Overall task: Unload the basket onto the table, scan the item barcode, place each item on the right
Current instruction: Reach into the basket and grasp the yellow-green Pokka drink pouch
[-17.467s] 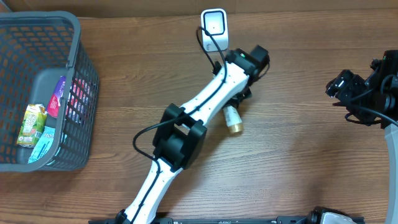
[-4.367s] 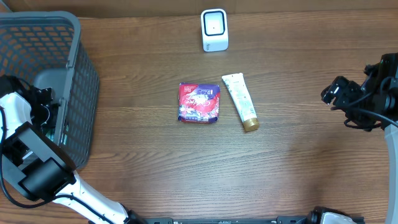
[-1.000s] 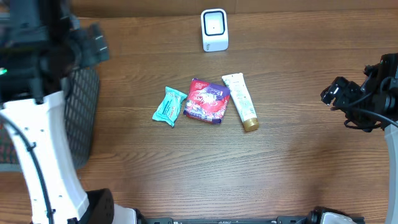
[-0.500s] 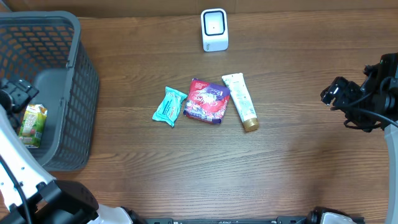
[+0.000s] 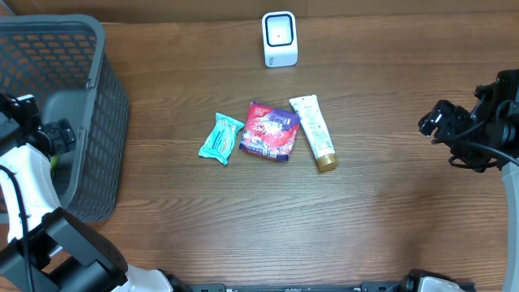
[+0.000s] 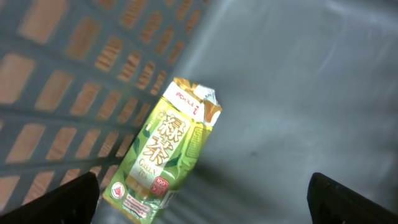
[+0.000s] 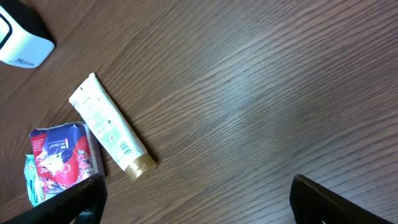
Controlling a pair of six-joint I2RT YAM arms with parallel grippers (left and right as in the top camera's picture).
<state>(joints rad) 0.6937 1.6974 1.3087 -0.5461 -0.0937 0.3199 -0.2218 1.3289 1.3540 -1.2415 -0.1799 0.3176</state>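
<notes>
The green tea carton (image 6: 173, 127) lies within the left gripper's open span, narrow width across the fingers, so the robot should keep lowering that gripper until the fingers straddle its middle (image 6: 160, 152), then close.
A green tea carton (image 6: 165, 149) lies flat on the floor of the grey basket (image 6: 74, 74), against its mesh wall. My left gripper (image 6: 205, 211) hangs open just above it, the carton's lower end near the left fingertip. From overhead the left gripper (image 5: 39, 132) sits inside the basket (image 5: 101, 89) and covers the carton. The white scanner (image 5: 280, 38) stands at the table's far edge. My right gripper (image 5: 442, 122) is open at the far right, over bare wood (image 7: 202, 208), holding nothing.
A teal packet (image 5: 221, 138), a red packet (image 5: 270, 131) and a white tube with a gold cap (image 5: 313, 143) lie side by side mid-table. The right wrist view shows the tube (image 7: 109, 127), red packet (image 7: 62, 158) and scanner (image 7: 22, 43).
My left arm swung from high over the basket's rim down into the basket and now covers the carton from overhead. The teal and red packets have moved from the basket to mid-table; the right arm has barely moved.
</notes>
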